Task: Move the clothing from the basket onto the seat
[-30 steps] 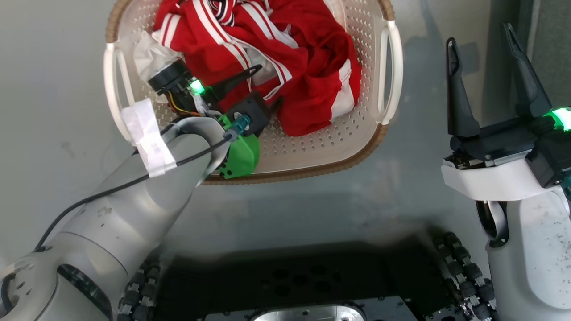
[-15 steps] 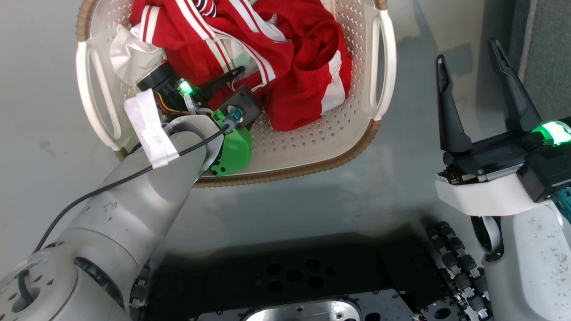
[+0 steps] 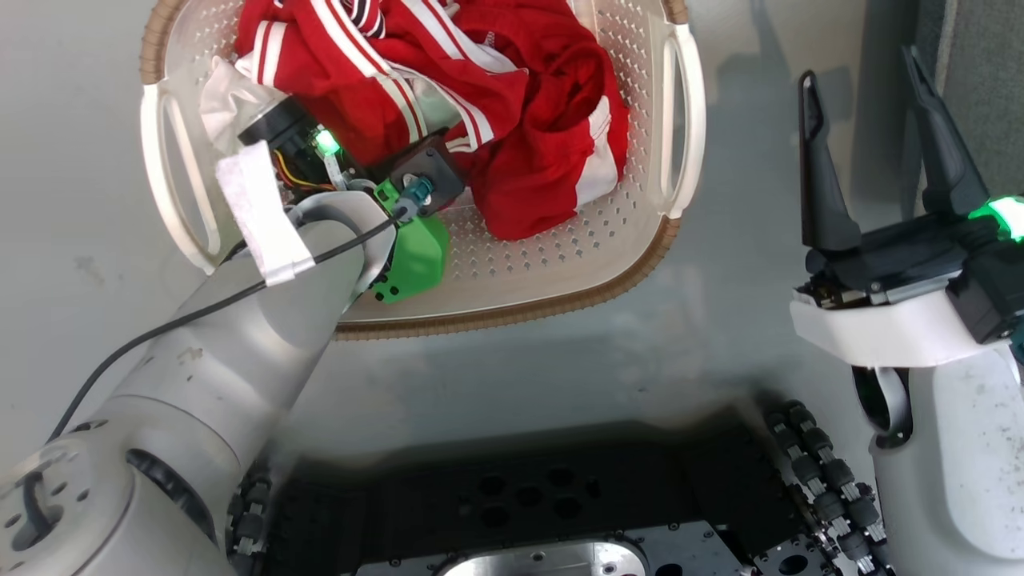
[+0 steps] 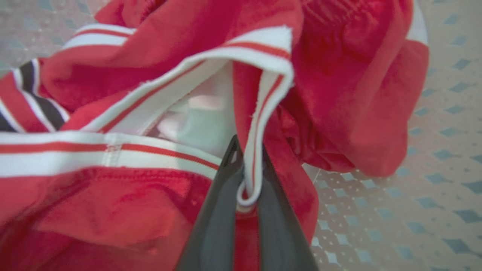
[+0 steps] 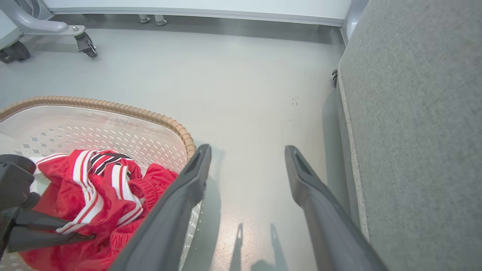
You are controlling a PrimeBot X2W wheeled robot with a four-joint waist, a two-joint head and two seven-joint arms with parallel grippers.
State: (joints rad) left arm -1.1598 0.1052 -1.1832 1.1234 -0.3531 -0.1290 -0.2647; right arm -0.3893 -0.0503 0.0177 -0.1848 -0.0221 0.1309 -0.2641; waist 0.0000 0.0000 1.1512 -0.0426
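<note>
A bunched red piece (image 3: 554, 165) is next to the striped folds (image 3: 414, 67). That red piece should stay in the basket when I lift the striped clothing away.
The clothing (image 3: 528, 104) is a heap of red fabric with white stripes in the cream perforated basket (image 3: 512, 308) on the floor. My left gripper (image 4: 248, 150) reaches into the basket from its near left side and is shut on a fold of the clothing's (image 4: 339, 75) red-and-white striped trim. From the right wrist view the left gripper (image 5: 88, 235) lies against the clothing (image 5: 109, 188) inside the basket (image 5: 113, 107). My right gripper (image 3: 860, 68) hangs open and empty over the floor to the basket's right, next to the grey seat (image 5: 414, 113).
Bare grey floor (image 5: 244, 86) separates the basket from the seat's edge (image 3: 984, 80). My dark wheeled base (image 3: 560, 496) is at the bottom of the head view. A castor leg of a grey frame (image 5: 83, 39) stands at the far wall.
My left gripper has shut on the striped trim; earlier its fingers stood apart over the clothing. The right gripper stays open. The head camera has shifted slightly.
</note>
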